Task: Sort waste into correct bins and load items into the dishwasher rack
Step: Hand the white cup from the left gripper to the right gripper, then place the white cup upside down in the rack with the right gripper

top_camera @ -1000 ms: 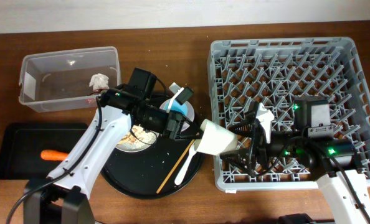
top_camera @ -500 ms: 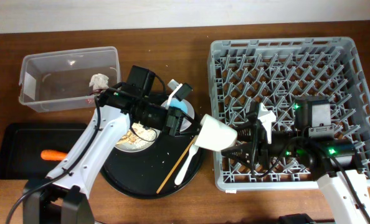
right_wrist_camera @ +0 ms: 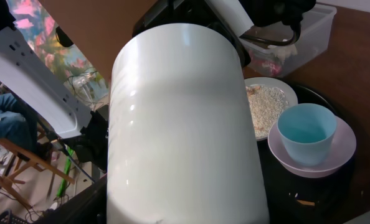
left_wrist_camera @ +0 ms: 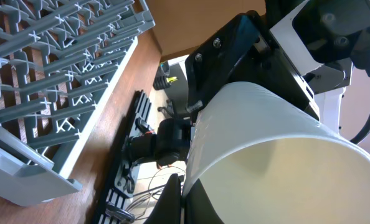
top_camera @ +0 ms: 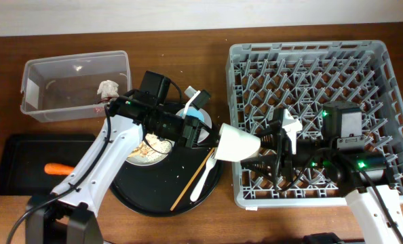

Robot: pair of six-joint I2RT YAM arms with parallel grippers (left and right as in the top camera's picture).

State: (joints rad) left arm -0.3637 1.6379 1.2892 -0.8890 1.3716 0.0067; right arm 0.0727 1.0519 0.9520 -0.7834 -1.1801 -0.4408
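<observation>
Next, my left gripper lets go of the white cup's rim and moves away to pick up the light blue cup, because my right gripper is on the small white cup's base.
The small white cup hangs on its side between my two grippers, at the left edge of the grey dishwasher rack. My left gripper pinches the cup's rim. My right gripper grips the cup's base end, and the cup fills the right wrist view. The light blue cup sits in the pale pink bowl. The white plate holds beige scraps. The fork and chopstick lie on the round tray.
The clear tub at the back left holds the paper wad. The shallow black tray at the front left holds the carrot piece. The round black tray lies between the bins and the rack.
The white cup has shifted slightly right and up toward the rack, both grippers moving with it. The other things have not moved.
</observation>
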